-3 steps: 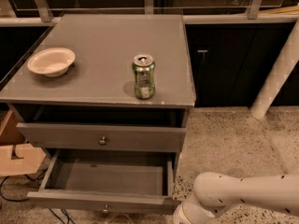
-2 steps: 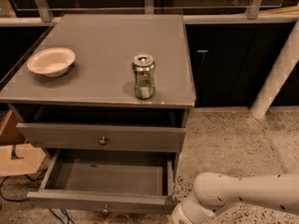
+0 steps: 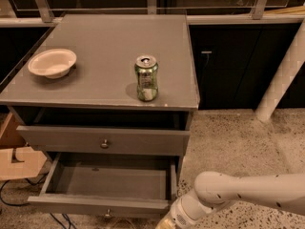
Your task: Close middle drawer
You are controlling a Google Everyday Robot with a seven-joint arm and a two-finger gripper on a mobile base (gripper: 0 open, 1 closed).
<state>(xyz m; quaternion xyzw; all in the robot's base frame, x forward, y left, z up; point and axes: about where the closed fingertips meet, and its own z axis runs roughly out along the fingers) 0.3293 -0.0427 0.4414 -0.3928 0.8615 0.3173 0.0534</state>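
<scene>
My gripper is outside the middle drawer's front point(image 3: 147, 210), and the drawer's way in is open point(image 3: 112, 168). I keep pushing on toward that front until the drawer slides in.
The middle drawer point(image 3: 102, 205) is pulled far out at the bottom of the grey cabinet. It shows its plain grey inside and a small round knob point(image 3: 108, 214) on its front. My white arm point(image 3: 228, 191) comes in from the lower right. Its wrist point(image 3: 183, 214) sits just off the drawer's right front corner. My gripper lies beyond the wrist, at the bottom edge of the view, so I can see only part of it.
Above the open drawer is another grey drawer front point(image 3: 102, 140) with a knob, standing slightly out. On the cabinet top point(image 3: 105, 46) stand a green can point(image 3: 146, 78) and a white bowl point(image 3: 52, 62). A cardboard box point(image 3: 14, 156) sits at the left and a white post point(image 3: 281, 80) at the right.
My arm has shifted slightly left, toward the drawer's right front corner. The drawer, can and bowl have not moved.
</scene>
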